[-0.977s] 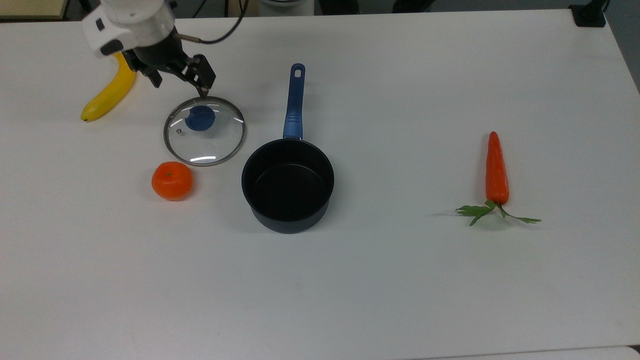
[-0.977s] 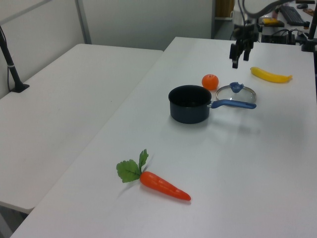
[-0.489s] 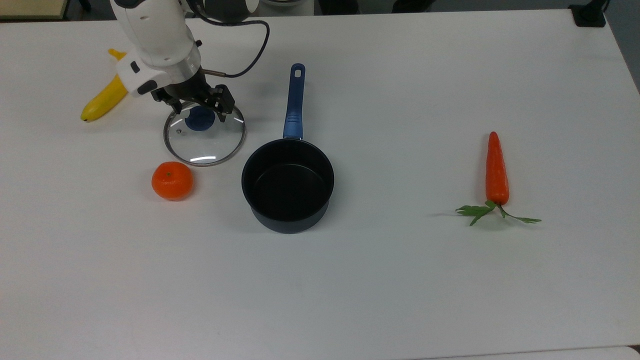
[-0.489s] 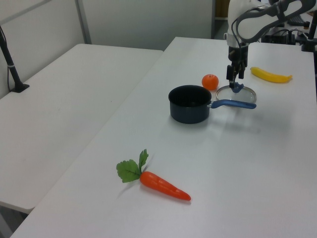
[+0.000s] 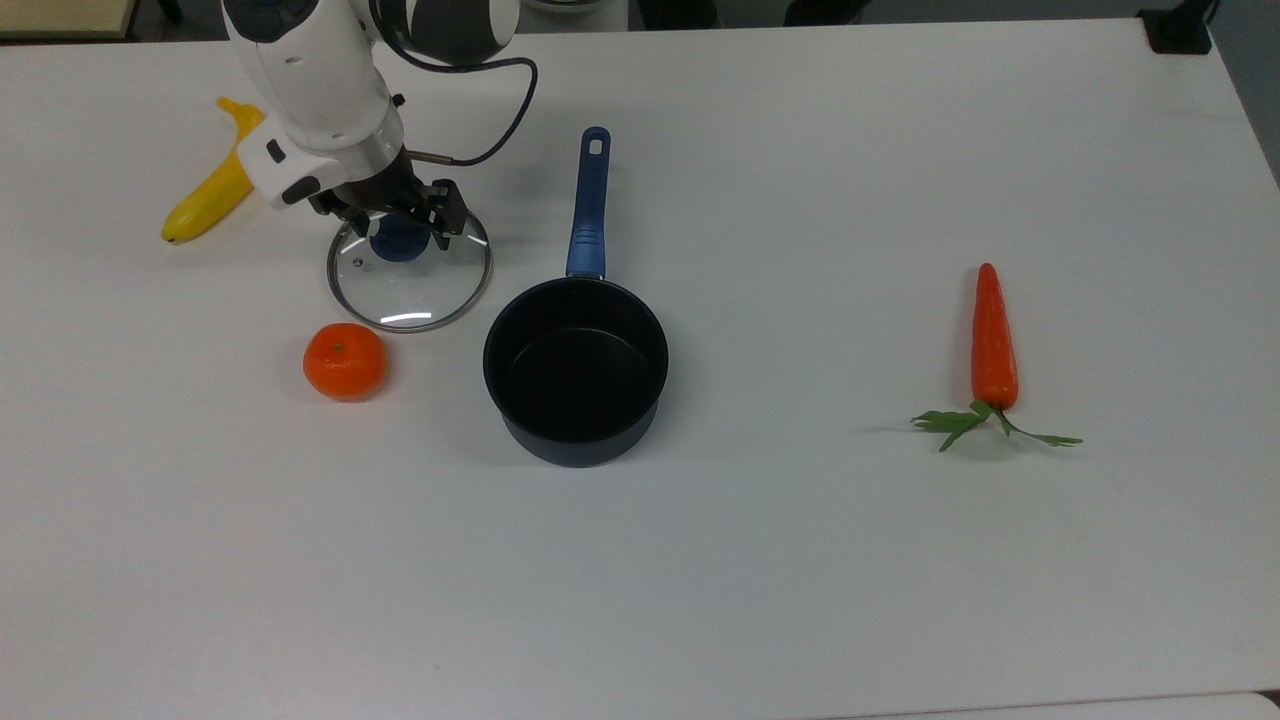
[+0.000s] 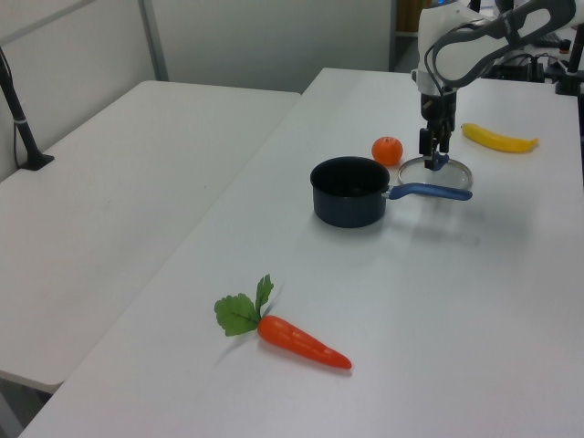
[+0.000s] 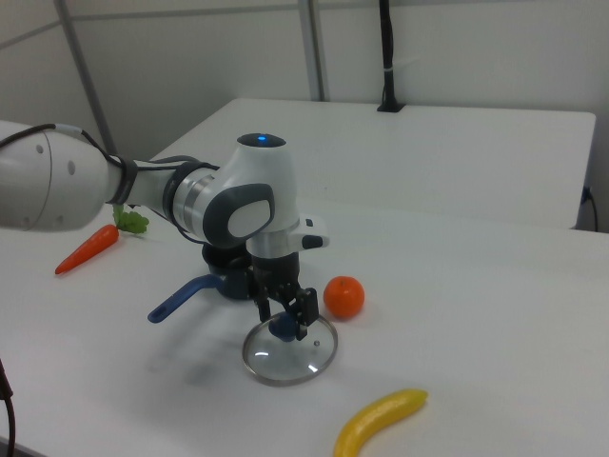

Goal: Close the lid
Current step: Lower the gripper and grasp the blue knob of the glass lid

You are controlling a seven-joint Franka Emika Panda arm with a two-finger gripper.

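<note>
I expect the glass lid point(image 6: 454, 172) to settle on the saucepan's rim when I lower it, because the saucepan's opening point(image 6: 350, 176) looks about as wide as the lid.
The round glass lid point(image 5: 410, 290) with a metal rim and blue knob point(image 5: 400, 243) lies flat on the white table, to the top view's left of the dark saucepan point(image 5: 575, 370). The saucepan stands open, and its long blue handle point(image 5: 590, 200) points toward the far side in the top view. My gripper point(image 5: 398, 225) is down over the lid, open, with one finger on each side of the knob. In the right view the gripper point(image 7: 285, 319) straddles the knob just above the lid point(image 7: 285, 360). In the left view the gripper point(image 6: 434, 155) stands over the lid point(image 6: 456, 171), behind the saucepan point(image 6: 349, 190).
An orange point(image 5: 344, 362) sits close in front of the lid in the top view. A banana point(image 5: 215, 185) lies to the top view's left of my arm. A carrot point(image 5: 994, 340) lies far off at the top view's right. A second table point(image 6: 109, 182) adjoins at the left view's left.
My gripper came down from above the lid's far edge to straddle the knob. The lid and the saucepan have stayed in place.
</note>
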